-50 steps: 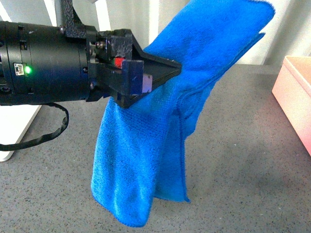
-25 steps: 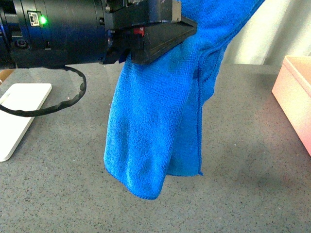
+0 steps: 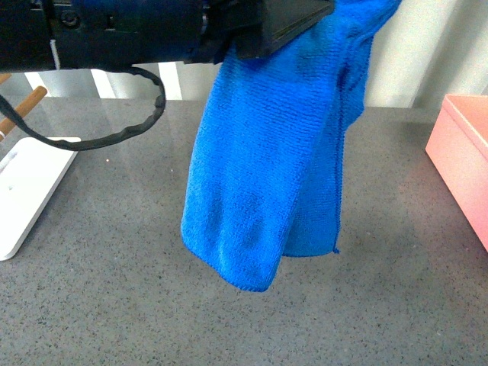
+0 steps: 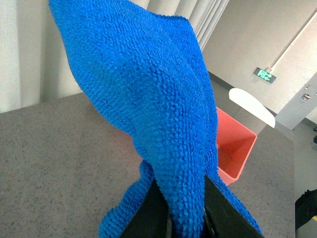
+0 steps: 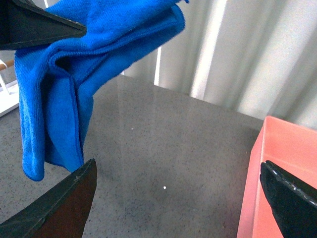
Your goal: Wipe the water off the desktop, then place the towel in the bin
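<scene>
I expect the towel (image 5: 111, 37) to slump into a crumpled pile inside the bin when I lower it, because its loose end hangs in limp folds (image 5: 57, 114).
My left gripper (image 3: 293, 23) is shut on the blue towel (image 3: 267, 168) and holds it high, so the towel hangs free above the dark speckled desktop (image 3: 396, 305). In the left wrist view the towel (image 4: 148, 99) is pinched between the black fingers (image 4: 225, 213), with the pink bin (image 4: 235, 148) beyond it. The bin (image 3: 461, 152) stands at the right edge of the front view. My right gripper (image 5: 178, 198) is open and empty, low over the desktop (image 5: 163, 148), with the bin (image 5: 277, 163) by one finger and the towel (image 5: 54, 94) by the other.
A flat white base (image 3: 27, 191) with wooden rods (image 3: 19, 110) lies at the left of the desktop. Pale curtains (image 5: 237, 54) hang behind the far edge. A black cable (image 3: 114, 133) loops under the left arm.
My left gripper has risen and moved right with the towel; the towel's lower end hangs higher above the desktop than before.
</scene>
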You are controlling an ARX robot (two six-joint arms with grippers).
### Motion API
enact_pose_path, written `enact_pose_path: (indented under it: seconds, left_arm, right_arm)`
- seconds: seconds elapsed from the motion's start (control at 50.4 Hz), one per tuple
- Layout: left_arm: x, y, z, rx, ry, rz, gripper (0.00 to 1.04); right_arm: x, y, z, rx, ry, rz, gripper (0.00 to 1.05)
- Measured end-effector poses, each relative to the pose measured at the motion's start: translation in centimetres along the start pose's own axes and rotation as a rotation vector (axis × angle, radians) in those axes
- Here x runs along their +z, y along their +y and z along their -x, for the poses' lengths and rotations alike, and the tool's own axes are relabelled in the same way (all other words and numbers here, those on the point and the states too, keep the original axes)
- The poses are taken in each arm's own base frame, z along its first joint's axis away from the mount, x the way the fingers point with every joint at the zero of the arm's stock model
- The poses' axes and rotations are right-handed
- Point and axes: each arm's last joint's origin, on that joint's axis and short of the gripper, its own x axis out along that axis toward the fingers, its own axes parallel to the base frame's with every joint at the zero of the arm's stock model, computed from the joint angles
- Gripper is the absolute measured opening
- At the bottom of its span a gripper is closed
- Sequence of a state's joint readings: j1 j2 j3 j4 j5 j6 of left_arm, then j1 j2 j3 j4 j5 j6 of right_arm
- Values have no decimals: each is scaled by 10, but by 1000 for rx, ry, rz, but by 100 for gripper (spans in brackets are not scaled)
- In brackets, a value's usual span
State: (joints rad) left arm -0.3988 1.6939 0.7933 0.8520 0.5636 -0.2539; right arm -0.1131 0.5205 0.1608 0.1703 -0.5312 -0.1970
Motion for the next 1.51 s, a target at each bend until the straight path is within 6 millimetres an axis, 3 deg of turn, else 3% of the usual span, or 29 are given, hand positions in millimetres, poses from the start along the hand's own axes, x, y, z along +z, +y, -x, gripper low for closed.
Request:
enact_pose_path:
  seconds: [0.178,0.476,0.754,0.972,1.289,1.507]
  left_arm:
    - [3,-7,-6,-5,-12,21,4]
    - [7,-6,-9,3,-34,65,4]
    - [8,-8,-11,-6,-42,96,4]
    - [8,-9,-11,-11,-43,102,4]
    - [11,-12,-13,-22,-57,107,4]
    - [11,-11,-13,-17,-49,111,4]
  right_arm:
    - [-1,-10,-34,132,89,-59,98]
    - [-7,21,-74,335,74,-81,98]
    - [-10,30,-114,348,84,-45,98]
    - [0,34,-137,363,55,-27,98]
    - [15,45,-159,389,6,-22,56]
    - [19,49,-162,393,-1,-24,18]
